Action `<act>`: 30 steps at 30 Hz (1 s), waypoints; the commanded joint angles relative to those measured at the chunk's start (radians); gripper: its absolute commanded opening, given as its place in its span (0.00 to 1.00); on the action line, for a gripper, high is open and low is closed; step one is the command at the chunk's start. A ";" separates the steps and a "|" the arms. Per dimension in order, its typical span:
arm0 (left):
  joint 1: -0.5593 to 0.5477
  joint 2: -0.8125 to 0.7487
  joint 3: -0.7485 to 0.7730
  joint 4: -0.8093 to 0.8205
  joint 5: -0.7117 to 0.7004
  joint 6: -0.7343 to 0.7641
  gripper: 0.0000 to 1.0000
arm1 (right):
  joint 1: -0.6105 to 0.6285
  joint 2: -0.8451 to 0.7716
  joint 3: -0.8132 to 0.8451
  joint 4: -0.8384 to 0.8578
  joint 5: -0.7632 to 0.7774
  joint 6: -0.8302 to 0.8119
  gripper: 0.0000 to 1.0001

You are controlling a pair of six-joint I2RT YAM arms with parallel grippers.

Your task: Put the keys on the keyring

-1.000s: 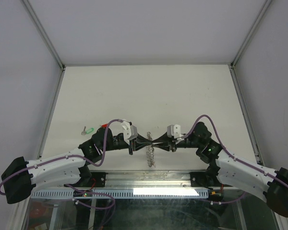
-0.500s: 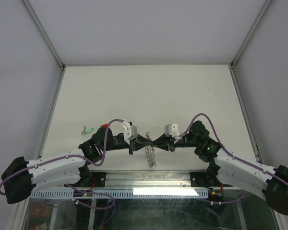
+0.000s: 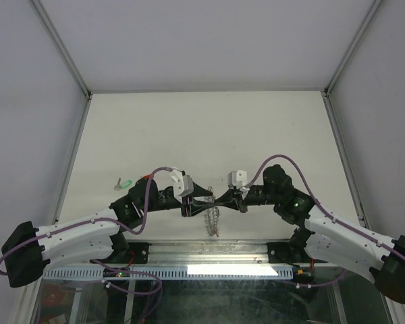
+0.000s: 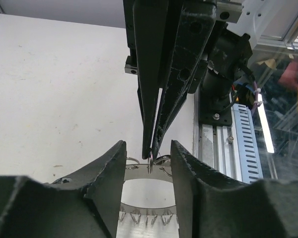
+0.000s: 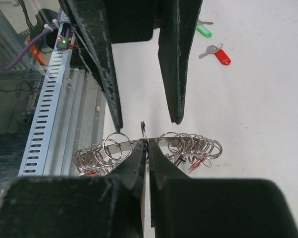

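Note:
The fingers of the robot's open left gripper only just reach the top of the upright loop (image 5: 143,125), so next the left gripper moves in closer before it pinches the loop (image 4: 150,163).
The keyring (image 3: 211,219) hangs between the two arms near the table's front edge. It is a flat grey band (image 4: 139,174) fringed with small split loops (image 5: 191,144); red and black key heads hang among them. My right gripper (image 5: 146,144) is shut on the band's rim and one upright loop. My left gripper (image 4: 147,146) is open, one finger on each side of the right gripper's tips (image 4: 151,156), touching nothing. A green key (image 5: 204,30) and a red key (image 5: 221,54) lie loose on the table, left of the arms in the top view (image 3: 125,182).
The slotted metal rail (image 5: 44,109) at the table's front edge runs just below the hanging ring. Both arms' purple cables (image 3: 155,172) arch over the wrists. Grey walls close the table on three sides.
The left gripper has opened from shut. The right gripper has closed onto the ring, and its wrist has shifted slightly left and away from the front edge.

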 commanded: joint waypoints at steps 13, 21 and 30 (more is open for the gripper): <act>0.012 0.028 0.159 -0.197 -0.011 0.138 0.37 | 0.009 0.033 0.412 -0.700 0.293 -0.324 0.00; 0.012 0.100 0.156 -0.111 -0.006 0.128 0.31 | 0.020 0.056 0.481 -0.705 0.246 -0.330 0.00; 0.011 0.136 0.164 -0.037 0.012 0.104 0.31 | 0.044 0.095 0.479 -0.675 0.256 -0.337 0.00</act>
